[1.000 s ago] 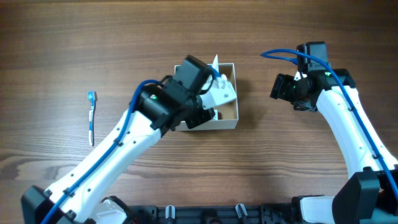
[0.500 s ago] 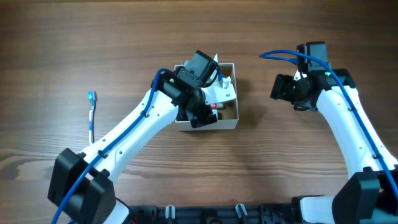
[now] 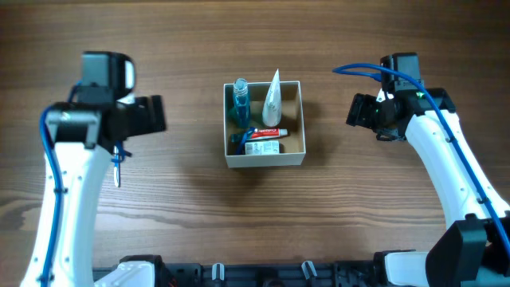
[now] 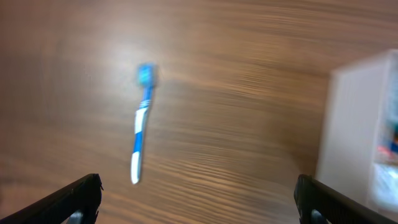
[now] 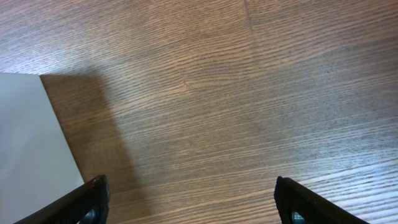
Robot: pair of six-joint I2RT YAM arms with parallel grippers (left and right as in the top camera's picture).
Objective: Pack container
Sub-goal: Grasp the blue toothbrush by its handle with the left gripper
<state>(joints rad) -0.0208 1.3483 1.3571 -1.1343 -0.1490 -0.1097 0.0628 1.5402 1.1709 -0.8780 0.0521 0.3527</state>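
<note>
The toothbrush lies clear of the container, and its handle's narrow width is in line with the fingers of my left gripper. That gripper should keep going down until its fingers close on the toothbrush's handle [image 3: 117, 173].
The container [image 3: 264, 159], a square white-walled box, sits mid-table. Inside it are a blue bottle [image 3: 240, 101], a white tube [image 3: 272, 97] leaning at the back wall, and a red-and-white toothpaste box [image 3: 263, 136]. My left gripper [image 3: 156, 115] hovers open and empty well left of the box. A blue-and-white toothbrush [image 4: 142, 123] lies on the wood ahead of its jaws [image 4: 199, 202]; the overhead view shows only its handle [image 3: 118, 169] below the arm. My right gripper [image 3: 358, 112] hangs open and empty to the right of the box, whose white wall [image 5: 28, 146] fills that wrist view's left side.
The box's white outer wall [image 4: 351, 124] shows at the right edge of the left wrist view. Bare wood table [image 3: 263, 231] surrounds the box. The arm bases stand at the near edge.
My left arm has swung from over the container back to the far left, and its gripper has opened. The container's contents now show uncovered. The right arm has not moved.
</note>
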